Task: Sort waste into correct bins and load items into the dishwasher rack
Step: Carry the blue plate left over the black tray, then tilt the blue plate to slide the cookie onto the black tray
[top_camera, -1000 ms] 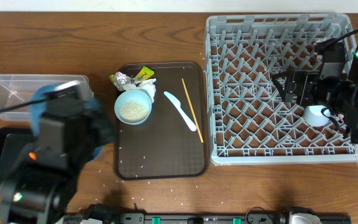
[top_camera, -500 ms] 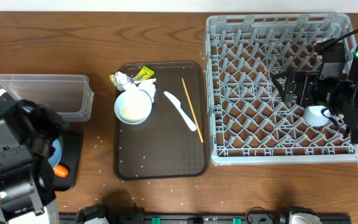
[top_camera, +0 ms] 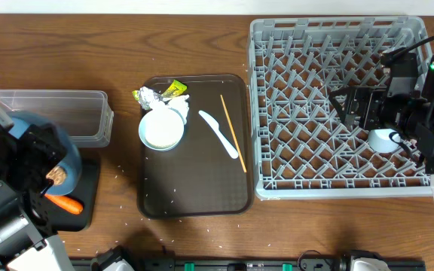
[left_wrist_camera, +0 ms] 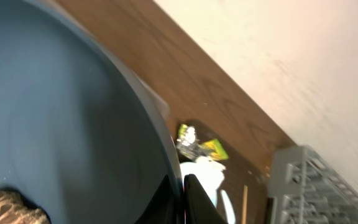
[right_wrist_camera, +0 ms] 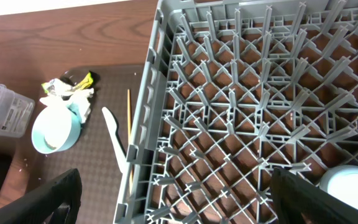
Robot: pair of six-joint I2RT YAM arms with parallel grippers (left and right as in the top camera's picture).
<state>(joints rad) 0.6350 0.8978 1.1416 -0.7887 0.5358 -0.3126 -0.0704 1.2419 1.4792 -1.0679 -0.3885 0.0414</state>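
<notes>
My left gripper is holding the blue plate with the brown food chunk (top_camera: 56,175) still on it. It should tilt the plate more steeply over the black tray (top_camera: 87,183) before it takes the plate to the rack.
My left gripper (left_wrist_camera: 180,193) is shut on the rim of the large blue plate (top_camera: 69,156), held tilted over the black tray (top_camera: 90,181) at the front left. A brown food chunk (top_camera: 56,176) sits at the plate's low edge. An orange carrot (top_camera: 66,203) lies on the black tray. The clear tub (top_camera: 59,113) stands just behind. On the brown serving tray (top_camera: 194,188) are the pale blue bowl (top_camera: 161,129), knife (top_camera: 218,134), a chopstick (top_camera: 232,132), foil (top_camera: 146,96), yellow wrapper (top_camera: 174,88) and tissue (top_camera: 180,102). My right gripper (right_wrist_camera: 179,205) hangs open over the grey rack (top_camera: 277,113), beside a light blue cup (top_camera: 383,139).
Loose rice grains (top_camera: 119,197) are scattered on the wood in front of and left of the serving tray. The rack fills the right side, its left wall (right_wrist_camera: 143,124) close to the serving tray. The left arm (top_camera: 13,196) covers much of the black tray.
The left arm has swung the plate from over the clear tub down and left over the black tray. The carrot and the brown chunk have come into view. The right arm has stayed put.
</notes>
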